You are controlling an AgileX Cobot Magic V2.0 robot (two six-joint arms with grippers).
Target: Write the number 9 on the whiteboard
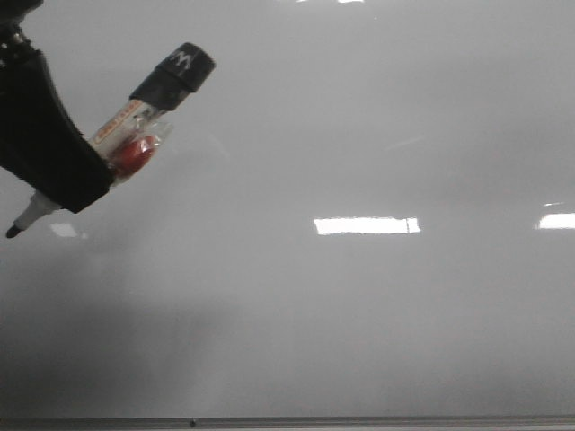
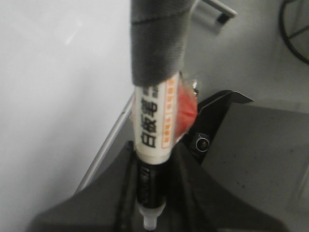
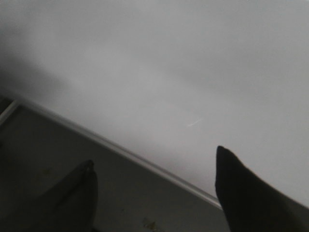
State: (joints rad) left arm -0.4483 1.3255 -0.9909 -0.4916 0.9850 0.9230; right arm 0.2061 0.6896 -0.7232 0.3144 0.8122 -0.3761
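The marker's black tip [image 1: 13,231] points back toward the wrist in my left gripper. Next, my right gripper takes the marker by its black end cap [image 1: 182,69] so it can write.
The whiteboard [image 1: 359,135] is glossy pale grey and fills the front view. No number 9 or any marker line shows on it. My left gripper [image 1: 45,153] is at the far left, shut on a white marker [image 1: 135,135] with a black end cap, orange label and a red piece on its side. The marker's black tip [image 1: 13,232] points down-left, well above the board. In the left wrist view the marker [image 2: 154,130] sits between the shut fingers of the gripper [image 2: 152,193]. My right gripper [image 3: 153,157] is open and empty over the board's edge.
A thin metal edge strip [image 1: 359,420] runs along the board's near side and shows in both wrist views [image 2: 108,145] [image 3: 120,150]. Bright glare patches [image 1: 367,225] lie on the board. A dark grey surface [image 2: 260,154] lies beside the board.
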